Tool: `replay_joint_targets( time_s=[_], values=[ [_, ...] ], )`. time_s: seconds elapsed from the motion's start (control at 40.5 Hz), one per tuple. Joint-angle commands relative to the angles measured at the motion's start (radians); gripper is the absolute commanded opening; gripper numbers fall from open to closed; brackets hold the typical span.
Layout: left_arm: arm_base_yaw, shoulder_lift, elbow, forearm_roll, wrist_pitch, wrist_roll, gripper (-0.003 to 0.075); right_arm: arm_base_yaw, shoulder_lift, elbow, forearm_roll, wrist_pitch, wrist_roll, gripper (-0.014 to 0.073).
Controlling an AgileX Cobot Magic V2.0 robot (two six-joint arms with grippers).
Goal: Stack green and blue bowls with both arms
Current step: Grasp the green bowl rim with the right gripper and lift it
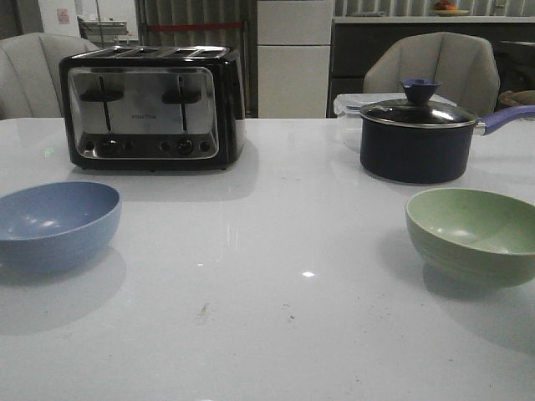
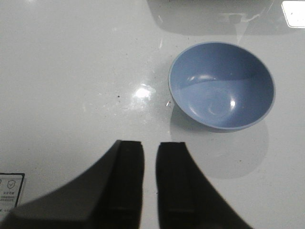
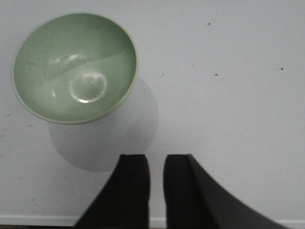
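Note:
Next, I put the green bowl in the middle (image 1: 272, 305) with my right gripper before I stack the blue one with my left gripper, because the green bowl is far from the blue bowl.
The dusty blue bowl (image 1: 52, 224) sits upright and empty at the left of the white table; it also shows in the left wrist view (image 2: 222, 86). The pale green bowl (image 1: 476, 231) sits upright and empty at the right, and shows in the right wrist view (image 3: 75, 67). My left gripper (image 2: 150, 145) hovers above the bare table, short of the blue bowl and apart from it. My right gripper (image 3: 156, 160) hovers likewise, short of the green bowl. On both, the jaws stand nearly together with a thin gap and hold nothing. Neither gripper shows in the front view.
A black and chrome toaster (image 1: 150, 109) stands at the back left. A dark lidded saucepan (image 1: 415, 138) with a purple-blue handle stands at the back right, behind the green bowl, with a clear plastic box (image 1: 349, 113) behind it. Chairs stand beyond the table.

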Motion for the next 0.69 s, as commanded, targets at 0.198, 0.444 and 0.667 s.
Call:
replay_joint_targets(
  time_s=[0.198, 0.444, 0.667],
  values=[
    [-0.006, 0.025, -0.028, 0.001, -0.089, 0.010, 0.0475, 0.001, 0.230, -0.122, 0.097, -0.124, -0.007, 0.0559],
    [-0.006, 0.026, -0.028, 0.001, -0.090, 0.010, 0.0475, 0.001, 0.482, -0.307, 0.116, -0.012, -0.008, 0.0559],
    [-0.006, 0.026, -0.028, 0.001, -0.090, 0.010, 0.0475, 0.001, 0.675, -0.432, 0.116, 0.031, -0.011, 0.0534]
  ],
)
